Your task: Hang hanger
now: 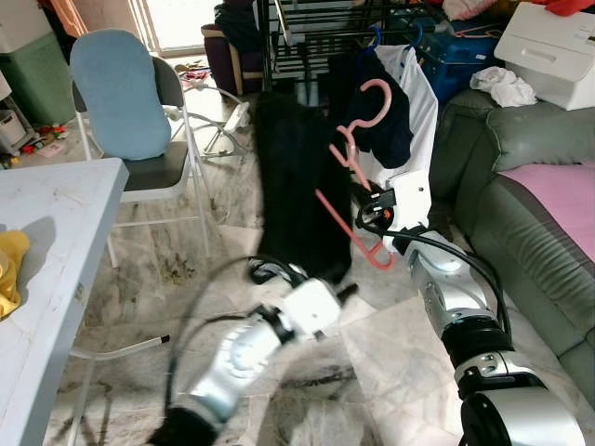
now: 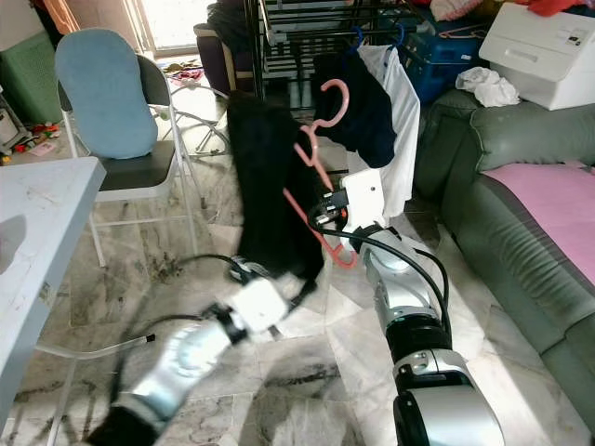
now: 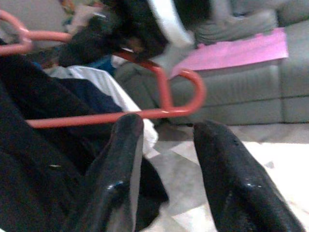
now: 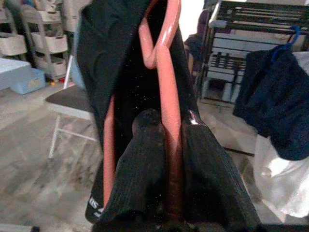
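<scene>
My gripper is about to pull the black garment (image 1: 299,190) across, and it should spread over the hanger's looped end, since the hanger's other end (image 1: 323,177) already disappears inside it.
A coral pink hanger (image 1: 337,216) is held up in mid-air with a black garment (image 1: 293,177) draped over it. My right gripper (image 1: 372,209) is shut on the hanger's upper bar; in the right wrist view the bar (image 4: 166,72) runs between its fingers (image 4: 145,159). My left gripper (image 1: 346,292), blurred, sits just under the garment's hem. Its fingers (image 3: 123,159) stand open with nothing between them, and the hanger's looped end (image 3: 164,92) lies just past their tips. Behind stands a black drying rack (image 1: 316,28).
A navy garment (image 1: 386,111) and a white shirt (image 1: 420,102) hang on the rack from two blue hangers. A green sofa (image 1: 530,214) lies to the right, a chair with a blue cushion (image 1: 121,93) and a white table (image 1: 56,232) to the left.
</scene>
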Controlling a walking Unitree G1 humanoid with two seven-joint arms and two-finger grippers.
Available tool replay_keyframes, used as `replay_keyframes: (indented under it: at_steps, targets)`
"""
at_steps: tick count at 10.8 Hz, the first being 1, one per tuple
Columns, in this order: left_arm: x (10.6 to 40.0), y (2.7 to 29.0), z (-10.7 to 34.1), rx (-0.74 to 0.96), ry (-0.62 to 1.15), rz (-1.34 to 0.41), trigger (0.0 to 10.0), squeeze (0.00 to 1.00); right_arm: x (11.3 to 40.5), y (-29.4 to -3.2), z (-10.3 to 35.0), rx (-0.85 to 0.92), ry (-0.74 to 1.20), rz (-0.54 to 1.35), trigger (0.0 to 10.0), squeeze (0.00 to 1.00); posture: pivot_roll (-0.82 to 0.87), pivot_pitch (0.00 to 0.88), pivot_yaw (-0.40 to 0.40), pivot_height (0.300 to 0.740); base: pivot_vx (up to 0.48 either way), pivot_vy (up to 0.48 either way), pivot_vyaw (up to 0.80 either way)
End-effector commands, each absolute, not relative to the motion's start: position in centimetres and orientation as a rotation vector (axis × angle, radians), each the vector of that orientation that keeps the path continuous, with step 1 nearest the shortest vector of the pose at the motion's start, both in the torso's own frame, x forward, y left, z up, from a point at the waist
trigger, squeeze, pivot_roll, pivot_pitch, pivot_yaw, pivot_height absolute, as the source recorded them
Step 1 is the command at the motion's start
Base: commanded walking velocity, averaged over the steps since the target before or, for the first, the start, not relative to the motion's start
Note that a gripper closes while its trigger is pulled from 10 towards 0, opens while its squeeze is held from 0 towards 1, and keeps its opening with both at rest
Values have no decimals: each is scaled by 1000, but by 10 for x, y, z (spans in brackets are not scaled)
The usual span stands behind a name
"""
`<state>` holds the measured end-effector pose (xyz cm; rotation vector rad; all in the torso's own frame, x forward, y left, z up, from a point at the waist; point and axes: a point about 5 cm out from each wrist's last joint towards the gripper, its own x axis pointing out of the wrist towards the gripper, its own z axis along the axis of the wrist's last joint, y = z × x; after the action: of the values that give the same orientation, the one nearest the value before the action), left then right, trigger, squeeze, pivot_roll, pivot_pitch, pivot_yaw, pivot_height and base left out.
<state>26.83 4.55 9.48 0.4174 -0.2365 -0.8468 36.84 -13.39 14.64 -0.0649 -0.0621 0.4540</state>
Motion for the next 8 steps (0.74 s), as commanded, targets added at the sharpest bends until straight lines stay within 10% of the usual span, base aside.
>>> replay_keyframes:
  at_steps: [1, 8]
  targets:
    - [269, 57, 99, 409, -240, -819, 10000, 1000, 370, -132, 160, -44, -116, 483, 10000, 0, -32, 0, 13, 740, 0, 0, 0]
    - [267, 146, 126, 634, -309, -571, 10000, 1000, 336, -170, 138, -159, -23, 881, 10000, 0, -20, 0, -1, 740, 0, 0, 0]
